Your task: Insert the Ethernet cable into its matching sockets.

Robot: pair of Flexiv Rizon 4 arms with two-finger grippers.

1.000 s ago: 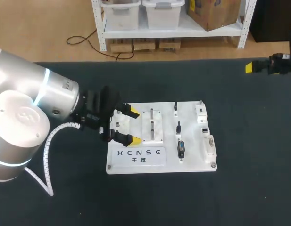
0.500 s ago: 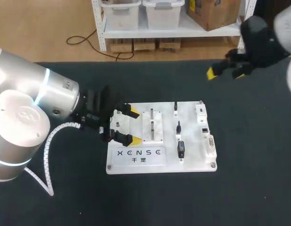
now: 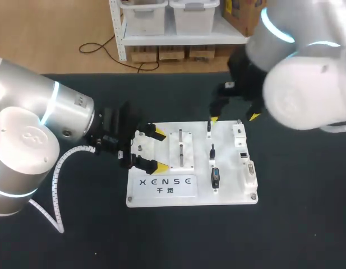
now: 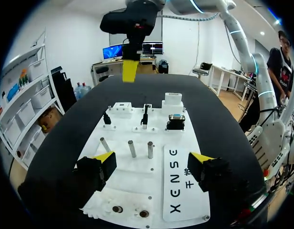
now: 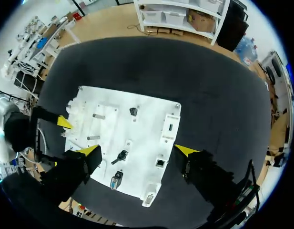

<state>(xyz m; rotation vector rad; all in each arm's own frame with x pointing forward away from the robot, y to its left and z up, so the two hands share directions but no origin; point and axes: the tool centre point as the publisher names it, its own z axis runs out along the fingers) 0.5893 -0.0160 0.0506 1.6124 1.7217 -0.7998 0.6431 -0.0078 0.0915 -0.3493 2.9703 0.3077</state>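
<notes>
My gripper will bring the middle black plug out alone when it lifts the plug, because the white holder under it is screwed to the board.
The white connector board lies mid-table. Three small black plugs stand on it: one at the far edge, one in the middle and one with a blue mark nearer me. I cannot tell which is the Ethernet one. White socket blocks line the board's right side. My left gripper is open over the board's left edge, near the metal pegs. My right gripper hangs open above the board's far right corner, holding nothing. Under it are the board and plugs.
A raised white block with pegs stands on the board just right of my left gripper. Dark mat surrounds the board on all sides. My right arm's bulky body hangs over the far right of the table.
My right arm has swung in from the far right edge to above the board's far right corner, its gripper staying open. The left arm and the board have not moved.
</notes>
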